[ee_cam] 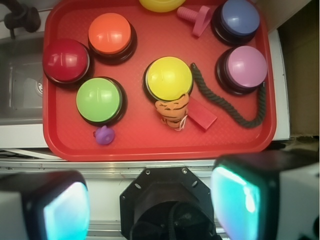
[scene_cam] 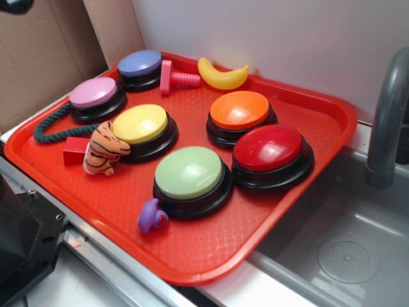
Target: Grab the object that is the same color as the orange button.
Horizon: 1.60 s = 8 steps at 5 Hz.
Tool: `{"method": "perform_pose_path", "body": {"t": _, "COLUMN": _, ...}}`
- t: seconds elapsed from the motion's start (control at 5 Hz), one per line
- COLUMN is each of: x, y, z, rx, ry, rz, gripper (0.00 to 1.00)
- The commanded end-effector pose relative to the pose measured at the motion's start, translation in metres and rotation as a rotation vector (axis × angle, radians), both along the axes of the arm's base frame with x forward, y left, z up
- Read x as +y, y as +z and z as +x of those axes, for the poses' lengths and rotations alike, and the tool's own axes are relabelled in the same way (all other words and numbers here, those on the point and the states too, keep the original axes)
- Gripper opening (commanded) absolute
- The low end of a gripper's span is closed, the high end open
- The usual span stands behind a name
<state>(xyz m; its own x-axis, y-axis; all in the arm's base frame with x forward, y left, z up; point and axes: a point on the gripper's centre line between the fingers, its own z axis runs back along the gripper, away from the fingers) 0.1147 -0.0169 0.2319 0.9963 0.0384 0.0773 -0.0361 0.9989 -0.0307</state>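
The tiger (scene_cam: 105, 149) will come up by itself and leave the rope behind when I lift it, because the dark rope's loose end (ee_cam: 194, 66) lies clear of it.
The object, a small orange plush tiger with black stripes (scene_cam: 105, 148), lies on the red tray (scene_cam: 192, 256) against the front left of a yellow button. The orange button (scene_cam: 240, 110) stands farther back and to the right, beside the red one. In the wrist view the tiger (ee_cam: 173, 109) sits just below the yellow dome and the orange button (ee_cam: 109, 33) is at upper left. My gripper (ee_cam: 150, 205) hovers well above the tray's near edge, off to the side of the tiger. It is open, its fingers wide apart with nothing between them.
Yellow (scene_cam: 140, 123), green (scene_cam: 189, 171), red (scene_cam: 268, 147), pink (scene_cam: 94, 92) and blue (scene_cam: 140, 62) buttons crowd the tray. A red block (scene_cam: 75, 149) and a dark rope (ee_cam: 207, 94) lie by the tiger. A purple figurine (scene_cam: 152, 216) sits near the front. A sink (scene_cam: 345, 243) is at right.
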Motion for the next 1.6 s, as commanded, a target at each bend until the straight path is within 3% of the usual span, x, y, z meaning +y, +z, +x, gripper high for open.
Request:
{"method": "perform_pose_path", "body": {"t": 0.0, "x": 0.017, "y": -0.043, "z": 0.015, "rx": -0.057, "ry": 0.112, "rz": 0.017, "gripper": 1.0}}
{"method": "perform_pose_path", "body": {"t": 0.2, "x": 0.031, "y": -0.077, "z": 0.028, "rx": -0.049, "ry": 0.154, "rz": 0.068, "gripper": 1.0}}
{"method": "perform_pose_path", "body": {"t": 0.6, "x": 0.04, "y": -0.136, "z": 0.049, "rx": -0.051, "ry": 0.179, "rz": 0.101, "gripper": 1.0}}
{"method": "perform_pose_path", "body": {"t": 1.0, "x": 0.051, "y": -0.168, "z": 0.05, "rx": -0.021, "ry": 0.221, "rz": 0.128, "gripper": 1.0}}
{"method": "perform_pose_path", "body": {"t": 1.4, "x": 0.054, "y": -0.187, "z": 0.057, "rx": -0.013, "ry": 0.202, "rz": 0.078, "gripper": 1.0}}
